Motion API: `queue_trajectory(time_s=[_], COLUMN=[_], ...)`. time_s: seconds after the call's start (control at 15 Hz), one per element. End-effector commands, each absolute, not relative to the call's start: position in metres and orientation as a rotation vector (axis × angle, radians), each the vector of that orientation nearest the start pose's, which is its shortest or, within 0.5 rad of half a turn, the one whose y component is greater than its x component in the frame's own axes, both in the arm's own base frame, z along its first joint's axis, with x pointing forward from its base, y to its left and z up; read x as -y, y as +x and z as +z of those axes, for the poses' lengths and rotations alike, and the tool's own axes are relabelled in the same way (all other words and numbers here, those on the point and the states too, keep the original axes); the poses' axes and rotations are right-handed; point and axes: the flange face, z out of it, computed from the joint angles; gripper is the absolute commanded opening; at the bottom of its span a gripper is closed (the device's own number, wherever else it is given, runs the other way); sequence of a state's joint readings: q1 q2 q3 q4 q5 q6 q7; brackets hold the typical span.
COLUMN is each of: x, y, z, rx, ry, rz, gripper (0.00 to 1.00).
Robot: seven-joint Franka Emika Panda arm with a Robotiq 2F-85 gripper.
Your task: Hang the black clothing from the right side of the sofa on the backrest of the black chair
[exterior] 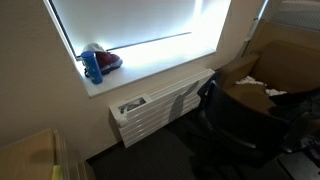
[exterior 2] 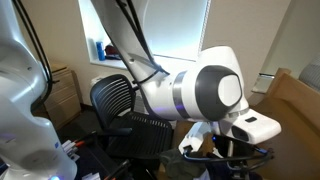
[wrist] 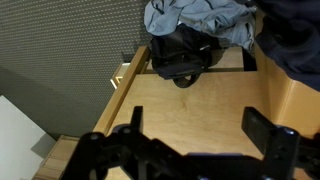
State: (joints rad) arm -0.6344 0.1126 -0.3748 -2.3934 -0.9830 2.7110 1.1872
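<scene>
My gripper should move ahead over the black clothing (wrist: pixel 288 42) and grab it, because the gripper points at the empty wooden seat (wrist: pixel 192 112) while the black clothing lies beyond that seat.
In the wrist view my gripper (wrist: pixel 197 122) is open and empty above a light wooden seat surface (wrist: pixel 200 100). Ahead of it lies a black bundle (wrist: pixel 180 55), which may be the black clothing, partly under a grey-blue garment (wrist: pixel 200 18). More dark fabric (wrist: pixel 295 40) lies at the top right. The gripper is apart from the bundle. The black chair with a mesh backrest shows in both exterior views (exterior: pixel 228 118) (exterior 2: pixel 115 98). My arm's large white joint (exterior 2: pixel 205 95) is above the gripper in one exterior view.
A window sill holds a blue bottle (exterior: pixel 93 66) and a red object (exterior: pixel 108 60). A white radiator (exterior: pixel 160 105) stands below it. A brown sofa area with white items (exterior: pixel 262 85) is beside the chair. A wooden frame edge (wrist: pixel 128 85) bounds the seat.
</scene>
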Motion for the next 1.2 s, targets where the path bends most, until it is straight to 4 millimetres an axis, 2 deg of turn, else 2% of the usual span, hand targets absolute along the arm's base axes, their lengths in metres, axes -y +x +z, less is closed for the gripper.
queue_trajectory(time_s=[0.0, 0.13, 0.27, 0.47, 0.53, 0.73, 0.8, 0.87, 0.93, 1.13], x=[0.419, 0.424, 0.425, 0.440, 0.441, 0.431, 0.430, 0.427, 0.427, 0.430], y=[0.297, 0.304, 0.320, 0.346, 0.354, 0.359, 0.353, 0.356, 0.357, 0.358], z=[0.295, 0.297, 0.298, 0.299, 0.284, 0.241, 0.264, 0.252, 0.250, 0.256], rx=[1.708, 1.839, 1.916, 2.043, 2.106, 2.277, 2.221, 2.231, 2.225, 2.263], ry=[1.937, 1.874, 1.786, 1.616, 1.531, 1.436, 1.470, 1.472, 1.471, 1.433], rz=[0.379, 0.459, 0.567, 0.695, 0.675, 0.465, 0.550, 0.519, 0.518, 0.551], gripper=[1.00, 1.00, 1.00, 1.00, 1.00, 1.00, 1.00, 1.00, 1.00, 1.00])
